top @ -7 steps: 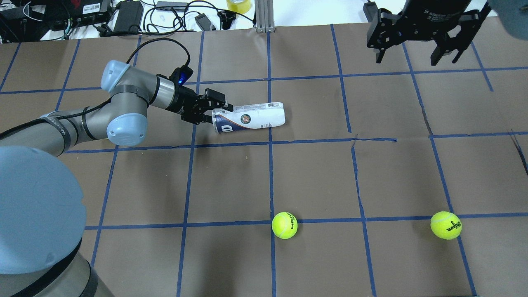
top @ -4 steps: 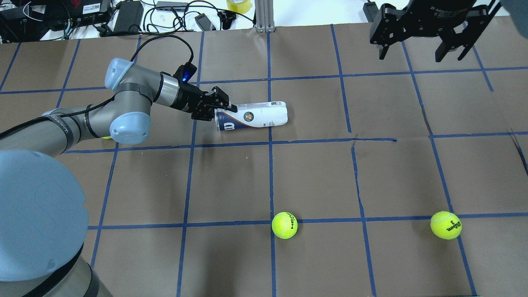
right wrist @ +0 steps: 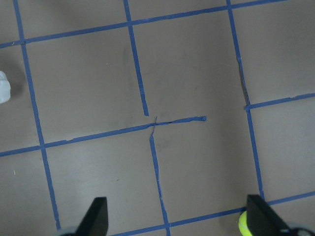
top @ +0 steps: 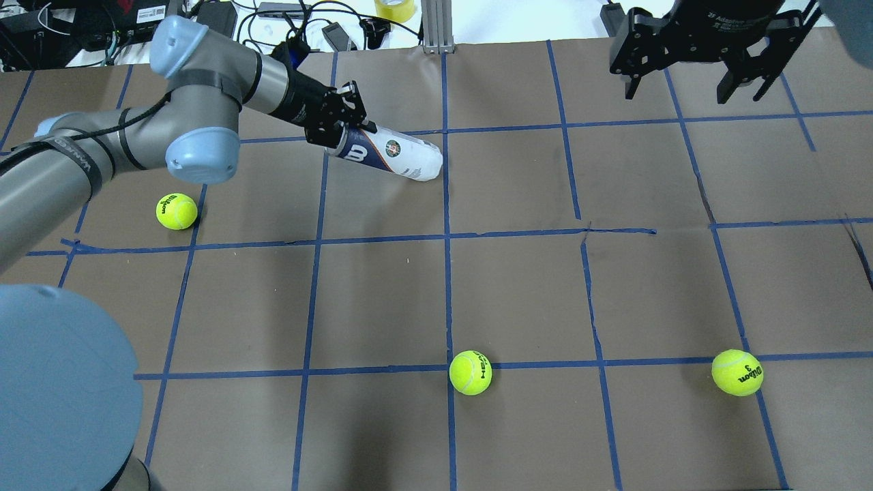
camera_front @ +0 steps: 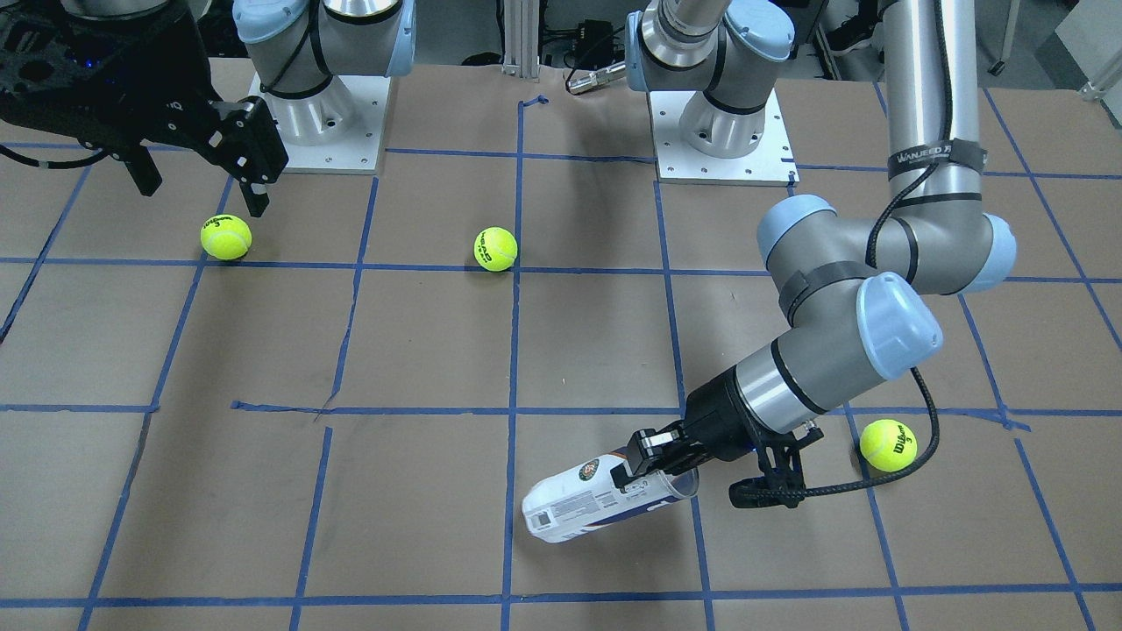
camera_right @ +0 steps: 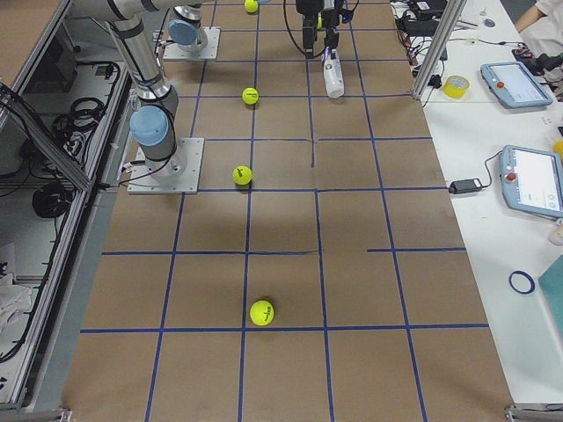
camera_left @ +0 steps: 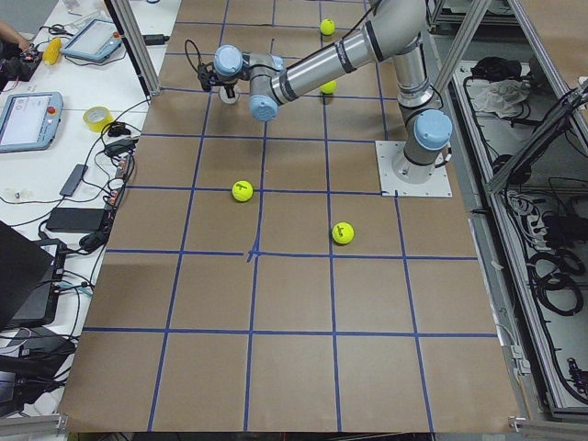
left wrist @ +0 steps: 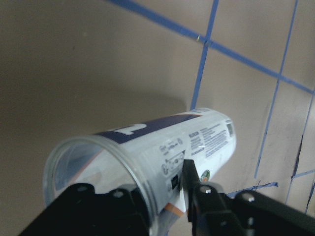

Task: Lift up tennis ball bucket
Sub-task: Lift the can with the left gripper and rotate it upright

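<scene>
The tennis ball bucket (camera_front: 597,500) is tilted far over in my left gripper, so I should turn the bucket upright and put its closed end (camera_front: 538,517) down on the brown paper before opening.
The tennis ball bucket (top: 385,151) is a clear can with a white and navy label. My left gripper (top: 341,126) is shut on its open rim and holds it tilted above the table, closed end lower. It also shows in the front view (camera_front: 589,501) and in the left wrist view (left wrist: 162,147), where one finger (left wrist: 193,181) presses on the outside of the rim. My right gripper (top: 678,88) is open and empty, high over the far right of the table, and it shows in the front view (camera_front: 202,188).
Five tennis balls lie on the brown paper: one near the left arm (top: 176,211), one at the front middle (top: 470,372), one at the front right (top: 736,372), and one farther out toward each end of the table. Cables and electronics (top: 204,27) and a tape roll (top: 394,8) line the far edge.
My left gripper has raised the can off the table and swung it toward the far side, now tilted. The arm's move has uncovered the left tennis ball. The right gripper has barely moved.
</scene>
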{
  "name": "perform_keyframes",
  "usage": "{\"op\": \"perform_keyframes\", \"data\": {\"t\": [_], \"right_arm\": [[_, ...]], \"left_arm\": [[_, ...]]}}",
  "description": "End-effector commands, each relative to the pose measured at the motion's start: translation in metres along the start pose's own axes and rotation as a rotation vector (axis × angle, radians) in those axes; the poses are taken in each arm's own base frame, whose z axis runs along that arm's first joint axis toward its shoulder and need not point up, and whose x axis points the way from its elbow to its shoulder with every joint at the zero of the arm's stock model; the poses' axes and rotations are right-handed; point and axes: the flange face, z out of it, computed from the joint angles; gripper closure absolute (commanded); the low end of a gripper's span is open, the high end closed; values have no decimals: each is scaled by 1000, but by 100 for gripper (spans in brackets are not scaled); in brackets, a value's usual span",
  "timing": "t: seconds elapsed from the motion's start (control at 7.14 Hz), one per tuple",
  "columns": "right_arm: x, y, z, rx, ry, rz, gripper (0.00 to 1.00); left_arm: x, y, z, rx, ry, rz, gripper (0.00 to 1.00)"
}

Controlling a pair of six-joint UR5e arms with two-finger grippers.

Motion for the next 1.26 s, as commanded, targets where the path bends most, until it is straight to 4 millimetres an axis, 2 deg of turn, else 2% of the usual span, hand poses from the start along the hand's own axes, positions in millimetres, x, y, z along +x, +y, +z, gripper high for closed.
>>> {"op": "perform_keyframes", "data": {"t": [0.0,0.14,0.28,0.56,0.7,0.84,1.12], "right_arm": [[1,-1,0,3,1,3,0],[0,-1,2,0,1,6,0],[2,-5,6,-8,4,8,0],[3,-8,9,-17,-7,20,0],[4,-7,9,-17,-2,21,0],[3,-7,10,-21,-3,21,0],[3,-7,10,-19,-3,21,0]], "left_arm": [[70,-4,-66,86,-167,17,100],[91,0,-70,97,-290,90,100],[101,15,-50,53,-405,294,100],[105,39,-6,-117,-599,702,100],[102,43,17,-168,-612,766,100],[97,42,32,-193,-613,770,100],[96,51,42,-212,-608,759,99]]}}
